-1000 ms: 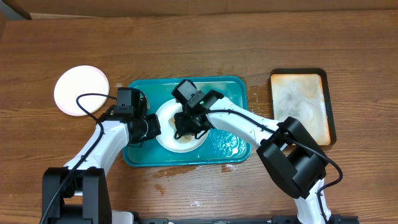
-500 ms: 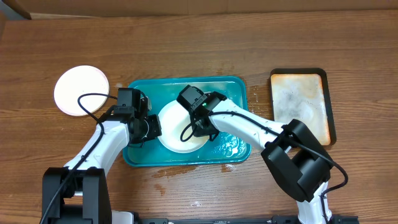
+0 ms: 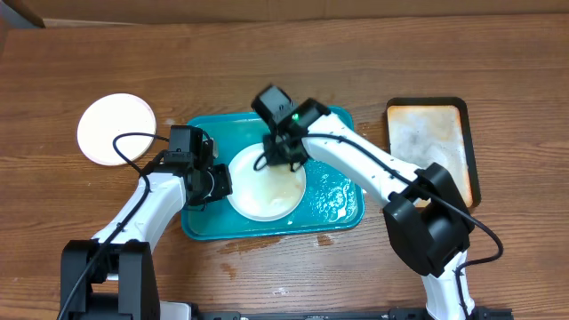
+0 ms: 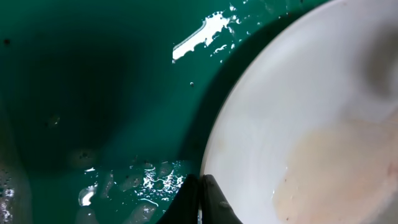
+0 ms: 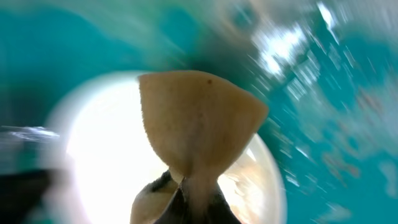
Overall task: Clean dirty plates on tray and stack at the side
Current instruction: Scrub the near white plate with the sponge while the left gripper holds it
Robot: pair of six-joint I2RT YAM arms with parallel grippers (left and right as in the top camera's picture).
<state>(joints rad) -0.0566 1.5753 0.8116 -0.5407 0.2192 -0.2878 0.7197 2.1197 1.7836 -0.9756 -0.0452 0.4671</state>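
Note:
Next, my right gripper lowers the raised sponge, because a pale brown smear (image 3: 282, 190) is still below it near the white plate's rim. It should then wipe that rim (image 3: 300, 186) before stacking.
A white plate (image 3: 267, 185) with a pale brown wet smear lies on the teal tray (image 3: 333, 209). My left gripper (image 3: 219, 182) is shut on the plate's left rim (image 4: 214, 155), pinching it between the fingertips (image 4: 202, 196). My right gripper (image 3: 277, 153) is over the plate's far edge, shut on a tan sponge (image 5: 196, 121) that hangs over the plate (image 5: 93, 143). A second white plate (image 3: 116, 129) sits on the table to the left of the tray. The yellow-green plate is not in view.
A narrow black-rimmed, rust-stained tray (image 3: 433, 147) lies to the right of the teal tray. The teal tray's surface (image 4: 93, 93) is wet with water droplets. A cable runs from the left arm across the table.
My right gripper with the sponge has moved from the plate's middle to its far edge. The teal tray has shifted slightly right. The left gripper keeps its hold on the rim.

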